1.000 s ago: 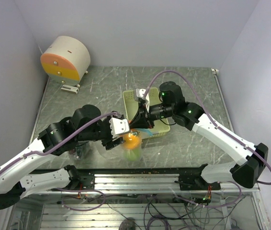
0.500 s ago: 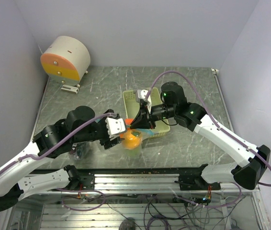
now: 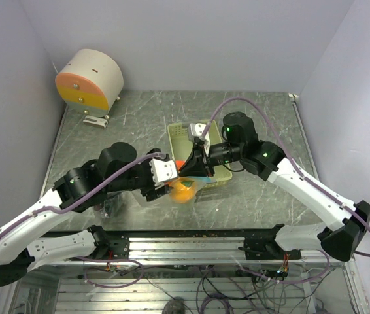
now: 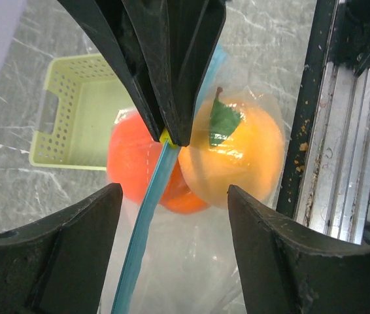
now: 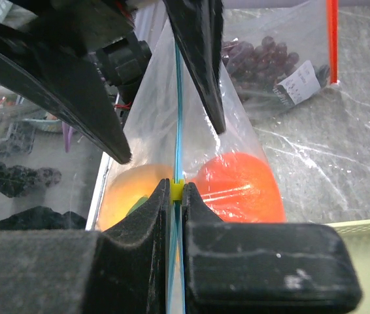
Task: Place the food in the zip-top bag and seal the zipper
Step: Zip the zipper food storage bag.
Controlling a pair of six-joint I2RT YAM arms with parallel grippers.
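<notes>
With the teal zipper open past the yellow slider, my left gripper should hold its closed part while my right gripper moves to the zipper's loose end.
The clear zip-top bag [image 4: 191,261] hangs between both grippers at the table's near edge. In it are the food pieces: an orange fruit [image 4: 240,154] with a green leaf and a red-orange fruit [image 4: 129,163]. The teal zipper [image 4: 142,229] runs along the bag's mouth. My right gripper [image 5: 177,196] is shut on the zipper's small yellow slider [image 5: 177,189]. My left gripper [image 4: 172,196] stands open, one finger on each side of the bag, touching nothing. From above, the left gripper [image 3: 172,181] and right gripper [image 3: 189,171] meet over the bag [image 3: 184,191].
The pale yellow-green basket [image 3: 219,171] sits just behind the bag, partly under the right arm. A round cream and orange device [image 3: 88,80] stands at the back left. A metal rail [image 4: 342,131] runs along the table's near edge beside the bag.
The bag with its fruit has come up and back from the table's near edge toward the grippers. The right arm has shifted slightly right, still pinching the slider. The left jaws are closing.
</notes>
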